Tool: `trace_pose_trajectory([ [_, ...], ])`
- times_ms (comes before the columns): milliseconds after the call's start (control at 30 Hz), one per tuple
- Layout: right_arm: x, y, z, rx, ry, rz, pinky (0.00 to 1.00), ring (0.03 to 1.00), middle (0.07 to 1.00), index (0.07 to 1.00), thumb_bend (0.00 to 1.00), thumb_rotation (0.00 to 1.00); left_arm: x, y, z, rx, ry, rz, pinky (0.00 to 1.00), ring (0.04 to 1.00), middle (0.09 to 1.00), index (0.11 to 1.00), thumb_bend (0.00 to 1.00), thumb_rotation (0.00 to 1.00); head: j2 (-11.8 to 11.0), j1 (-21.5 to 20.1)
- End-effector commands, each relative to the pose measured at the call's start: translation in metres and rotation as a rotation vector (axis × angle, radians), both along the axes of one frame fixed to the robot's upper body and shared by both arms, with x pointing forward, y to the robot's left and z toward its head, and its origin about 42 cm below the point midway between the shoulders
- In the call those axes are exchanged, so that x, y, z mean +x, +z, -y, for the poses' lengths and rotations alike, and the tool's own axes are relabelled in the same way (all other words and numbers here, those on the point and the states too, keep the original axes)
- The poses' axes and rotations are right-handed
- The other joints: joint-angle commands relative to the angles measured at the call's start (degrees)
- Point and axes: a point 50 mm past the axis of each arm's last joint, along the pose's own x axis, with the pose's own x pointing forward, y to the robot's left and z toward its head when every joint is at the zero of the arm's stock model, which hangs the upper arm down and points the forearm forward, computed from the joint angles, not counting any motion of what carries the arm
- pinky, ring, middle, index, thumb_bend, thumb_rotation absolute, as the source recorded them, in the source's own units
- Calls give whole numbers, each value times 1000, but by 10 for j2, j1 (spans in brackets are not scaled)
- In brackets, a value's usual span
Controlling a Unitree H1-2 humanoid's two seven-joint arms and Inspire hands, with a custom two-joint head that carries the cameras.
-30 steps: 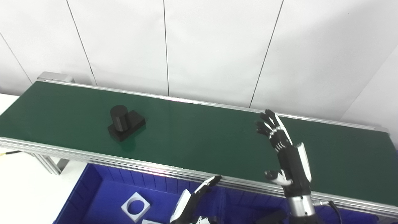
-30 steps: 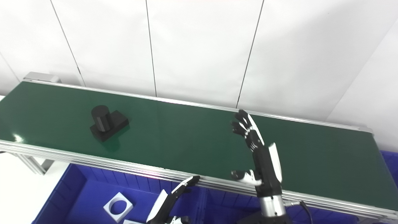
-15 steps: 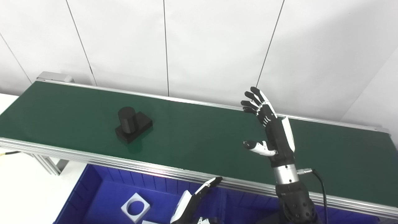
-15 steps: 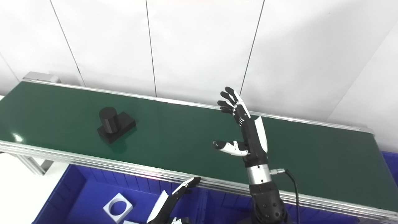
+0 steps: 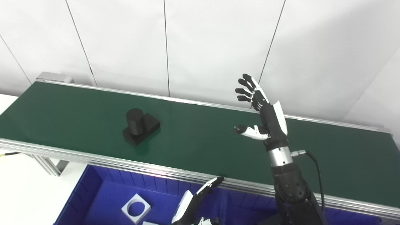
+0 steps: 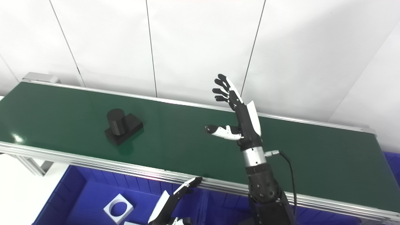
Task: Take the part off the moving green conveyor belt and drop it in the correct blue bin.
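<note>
My gripper will bring the base (image 5: 151, 123) along when it lifts the part's cylinder, because the cylinder meets the flat base flush (image 5: 137, 133), in the same black.
A black part (image 5: 140, 126), an upright cylinder on a flat oblong base, rides on the green conveyor belt (image 5: 200, 140) left of centre. My right hand (image 5: 262, 115) is raised over the belt's right half, open, thumb pointing left and fingers spread upward, well to the right of the part and holding nothing. My left hand (image 5: 194, 203) sits low at the bottom edge, over the blue bin (image 5: 103, 190), with its fingers stretched out toward the belt's near rail; it holds nothing.
A white square piece with a round hole (image 5: 136, 207) lies in the blue bin below the belt. Aluminium rails (image 5: 93, 157) edge the belt front and back. A white panelled wall stands behind. Another blue bin corner (image 6: 392, 156) shows at far right.
The black part has ridden rightward along the belt. My right hand has risen and moved back and left, its arm stretching out over the belt. The left hand has stayed put.
</note>
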Motion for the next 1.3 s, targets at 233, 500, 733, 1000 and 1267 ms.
trace_pose_trajectory([
  [233, 25, 23, -25, -52, 43, 72, 714, 804, 939, 945, 994, 679, 9, 13, 8, -36, -6, 52, 824, 877, 886, 884, 985, 998, -1, 0],
  [500, 39, 28, -51, -94, 80, 62, 698, 803, 949, 955, 958, 638, 9, 13, 9, -44, -11, 45, 829, 879, 897, 909, 976, 987, -1, 4],
  [733, 53, 21, -66, -227, 81, 51, 731, 812, 955, 960, 987, 650, 9, 15, 8, -53, -9, 45, 816, 876, 905, 926, 963, 969, 0, 9],
  [1000, 66, 7, -77, -286, 89, -23, 687, 822, 952, 951, 991, 597, 7, 12, 14, -67, -11, 17, 820, 880, 906, 927, 913, 943, -1, 17],
  [1267, 70, -4, -83, -313, 86, -74, 692, 848, 949, 957, 988, 572, 5, 17, 19, -86, 5, 39, 801, 873, 903, 922, 879, 926, 3, 31],
])
